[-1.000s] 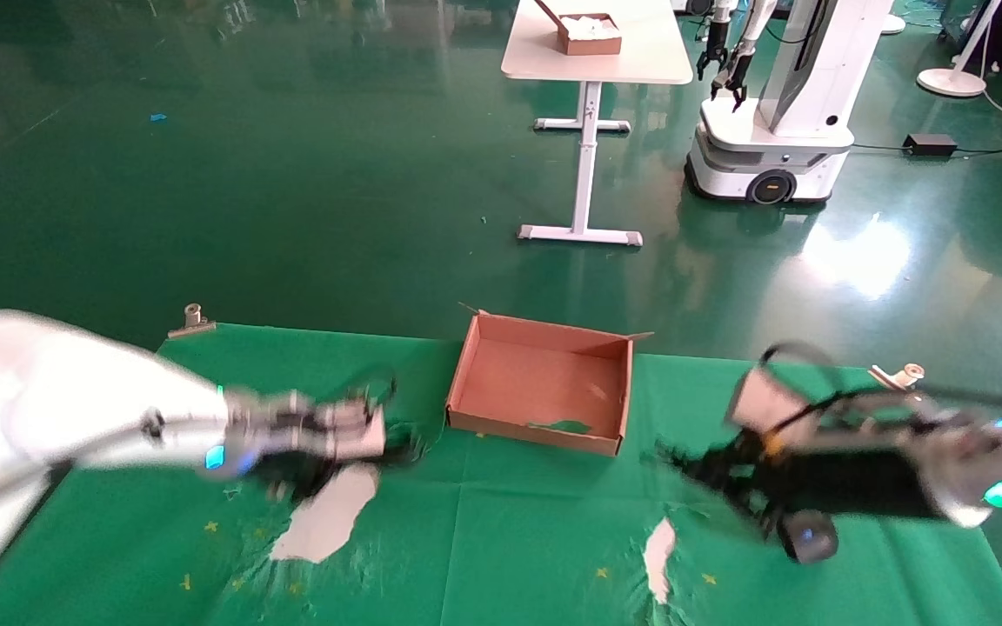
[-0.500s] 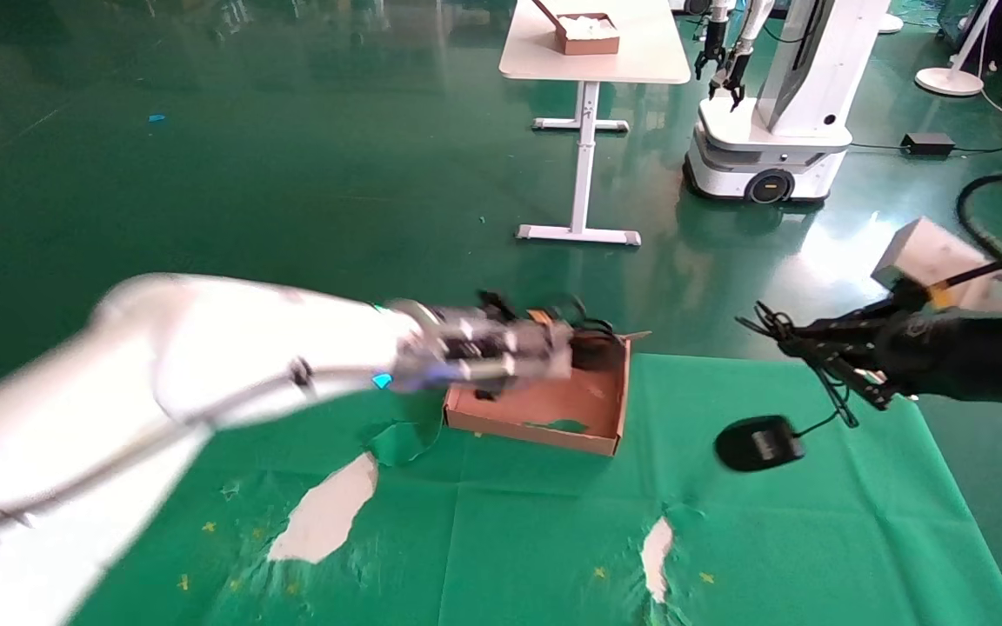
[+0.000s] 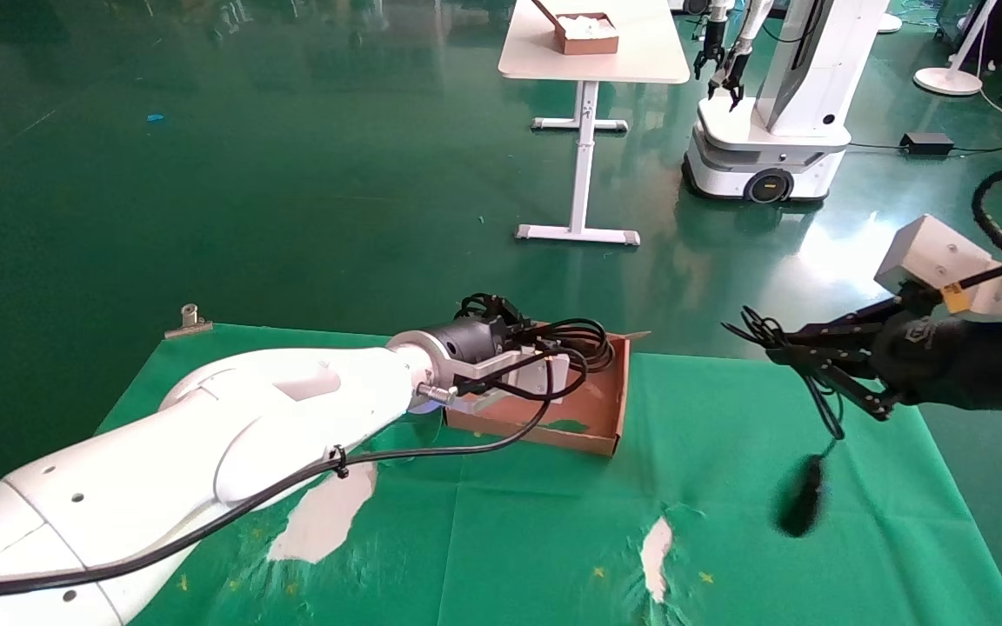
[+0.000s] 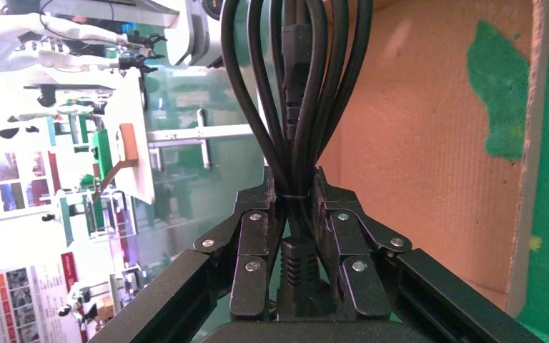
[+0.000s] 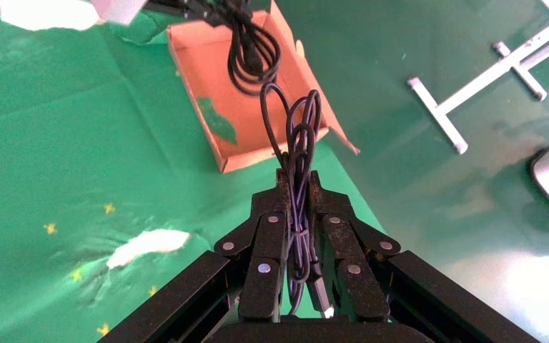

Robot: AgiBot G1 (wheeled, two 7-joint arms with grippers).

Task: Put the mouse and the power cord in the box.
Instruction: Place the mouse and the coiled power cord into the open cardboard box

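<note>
Next, I lay the cord inside (image 3: pixel 583 405) with my left gripper and move that gripper away first, because my left gripper and the power cord (image 3: pixel 583 344) are in the mouse's way into the box.
The power cord (image 3: pixel 586 336) is a looped black bundle. My left gripper (image 3: pixel 544 342) is shut on its tied middle and holds it over the far side of the box (image 3: pixel 536 431). In the left wrist view the power cord (image 4: pixel 293 86) runs out from the left gripper (image 4: pixel 295 187), with the box floor (image 4: pixel 429 143) beside it. My right gripper (image 3: pixel 772 344) is raised right of the box, shut on the mouse's bundled thin cable (image 5: pixel 299 136). The mouse (image 3: pixel 800 504) dangles below on its cable, above the cloth. It does not show in the right wrist view, where the right gripper (image 5: pixel 297 179) is shut on the cable.
The green cloth (image 3: pixel 501 539) has two torn white patches (image 3: pixel 327 513) (image 3: pixel 657 548). A metal clip (image 3: pixel 190 320) sits at its far left corner. Across the floor stand a white table (image 3: pixel 592 52) with a small brown box (image 3: pixel 588 33), and another robot (image 3: pixel 771 113).
Both arms rose from the cloth. The left carried the power cord right to over the box. The right lifted the cable, and the mouse now swings higher.
</note>
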